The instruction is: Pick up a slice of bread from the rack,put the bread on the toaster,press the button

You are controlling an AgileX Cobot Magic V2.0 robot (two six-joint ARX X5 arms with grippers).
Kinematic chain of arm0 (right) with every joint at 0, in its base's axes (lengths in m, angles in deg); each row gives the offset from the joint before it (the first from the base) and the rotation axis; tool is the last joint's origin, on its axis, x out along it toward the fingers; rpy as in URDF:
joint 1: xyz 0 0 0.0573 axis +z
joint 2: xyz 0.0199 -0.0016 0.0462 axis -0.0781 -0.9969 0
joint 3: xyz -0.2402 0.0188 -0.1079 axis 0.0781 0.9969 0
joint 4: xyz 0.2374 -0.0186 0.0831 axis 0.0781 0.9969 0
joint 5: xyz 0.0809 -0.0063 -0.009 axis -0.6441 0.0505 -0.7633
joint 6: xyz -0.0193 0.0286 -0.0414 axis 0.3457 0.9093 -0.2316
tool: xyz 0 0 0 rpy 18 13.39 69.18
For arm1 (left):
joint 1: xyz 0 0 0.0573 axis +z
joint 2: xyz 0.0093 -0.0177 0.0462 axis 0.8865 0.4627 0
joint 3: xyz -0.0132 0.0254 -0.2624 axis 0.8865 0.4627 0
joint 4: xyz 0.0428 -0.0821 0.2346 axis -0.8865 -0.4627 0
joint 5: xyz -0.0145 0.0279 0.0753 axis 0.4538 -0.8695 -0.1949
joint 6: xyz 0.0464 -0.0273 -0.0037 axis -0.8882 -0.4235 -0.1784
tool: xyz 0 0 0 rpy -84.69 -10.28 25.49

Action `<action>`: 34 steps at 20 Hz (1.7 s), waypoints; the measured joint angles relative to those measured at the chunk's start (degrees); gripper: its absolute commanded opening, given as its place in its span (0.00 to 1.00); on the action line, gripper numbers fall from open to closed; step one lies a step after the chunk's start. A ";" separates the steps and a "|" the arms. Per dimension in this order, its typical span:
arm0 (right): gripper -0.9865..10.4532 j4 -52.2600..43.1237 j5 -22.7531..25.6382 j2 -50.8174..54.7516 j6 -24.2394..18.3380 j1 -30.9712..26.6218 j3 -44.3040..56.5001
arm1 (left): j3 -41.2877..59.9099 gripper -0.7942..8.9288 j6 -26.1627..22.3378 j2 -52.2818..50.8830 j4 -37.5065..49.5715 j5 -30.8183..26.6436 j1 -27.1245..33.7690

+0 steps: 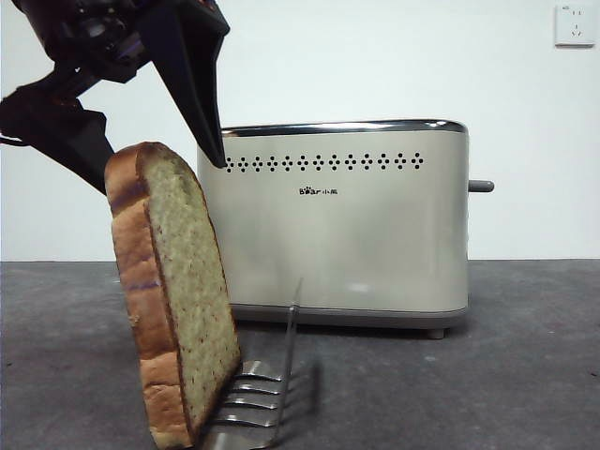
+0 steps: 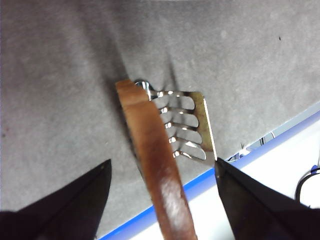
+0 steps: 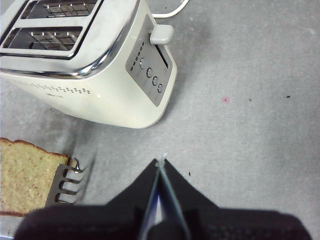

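Observation:
The slice of bread (image 1: 178, 295) leans over but stays standing, so I should expect another upright side of the rack to be hidden behind it when I lift.
The slice of bread (image 1: 173, 300) stands on edge in the rack (image 1: 267, 394) and leans left, its brown crust facing outward. My left gripper (image 1: 159, 167) hangs open over its rounded top, one black jaw on each side and neither touching it. The left wrist view looks down on the crust (image 2: 155, 150) between the spread jaws, with the rack (image 2: 187, 127) beside it. Behind stands the cream toaster (image 1: 347, 225), its grey button (image 1: 480, 186) on the right end. My right gripper (image 3: 160, 162) is shut and empty over bare table near the toaster (image 3: 90, 65) and its button (image 3: 161, 34).
The toaster's two top slots (image 3: 50, 22) are open, and a row of round knobs (image 3: 150, 75) sits below the lever. A white cord (image 3: 172, 10) runs off behind it. A wall socket (image 1: 574, 23) is at the upper right. The table's blue-trimmed edge (image 2: 200, 180) lies close to the rack.

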 measured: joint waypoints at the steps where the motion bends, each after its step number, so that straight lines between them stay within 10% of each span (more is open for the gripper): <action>1: 0.09 0.00 0.00 0.00 0.00 0.00 0.00 | 0.00 0.42 0.02 0.20 -0.04 -0.02 -0.39; 8: 0.09 0.02 0.46 0.00 0.00 0.00 0.00 | 0.00 0.07 0.09 0.42 0.00 -0.13 -1.27; 24: 0.09 3.17 0.48 0.00 0.02 0.00 -0.02 | -4.79 0.07 -0.31 0.42 -3.19 0.04 -1.36; 34: 0.09 3.17 0.96 0.00 0.02 0.00 -0.02 | -23.54 0.08 -12.02 0.39 -19.63 0.04 -1.36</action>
